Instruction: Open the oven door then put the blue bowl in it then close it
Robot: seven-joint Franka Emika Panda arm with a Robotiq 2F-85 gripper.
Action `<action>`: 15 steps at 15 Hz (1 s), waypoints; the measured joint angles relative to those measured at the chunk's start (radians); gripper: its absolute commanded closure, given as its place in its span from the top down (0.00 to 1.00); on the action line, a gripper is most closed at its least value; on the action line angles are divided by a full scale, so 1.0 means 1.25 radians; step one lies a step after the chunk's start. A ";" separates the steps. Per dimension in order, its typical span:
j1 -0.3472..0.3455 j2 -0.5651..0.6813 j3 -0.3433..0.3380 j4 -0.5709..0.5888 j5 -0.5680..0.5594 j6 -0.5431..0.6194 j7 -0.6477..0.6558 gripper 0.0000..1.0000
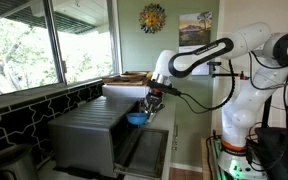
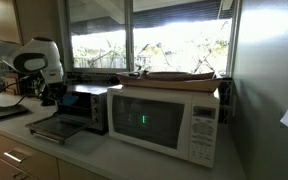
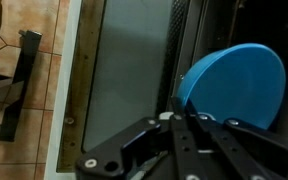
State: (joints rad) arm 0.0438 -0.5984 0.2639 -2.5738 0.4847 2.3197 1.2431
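Note:
The robot's gripper has the blue bowl by its door-side rim, facing the open oven's opening, so the robot should go on moving the bowl inward until the bowl sits inside.
The silver-grey oven with a ribbed top stands on the counter; it also shows in an exterior view. The oven door hangs open and lies flat in front of it, seen too in an exterior view and in the wrist view. My gripper is shut on the rim of the blue bowl and holds it just above the open door at the oven mouth. In the wrist view the blue bowl is at the right, pinched at its left edge by my gripper.
A white microwave stands beside the oven with a wooden tray on top. Windows run behind the counter. Floor tiles and a black stand lie beyond the counter edge.

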 measured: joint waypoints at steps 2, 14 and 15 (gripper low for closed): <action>0.000 0.025 0.007 0.000 -0.017 0.017 0.013 0.01; 0.000 0.121 0.026 0.001 -0.129 0.206 0.085 0.01; 0.000 0.129 0.028 0.002 -0.135 0.224 0.088 0.01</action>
State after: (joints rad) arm 0.0441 -0.4375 0.2989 -2.5711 0.3161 2.5996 1.3528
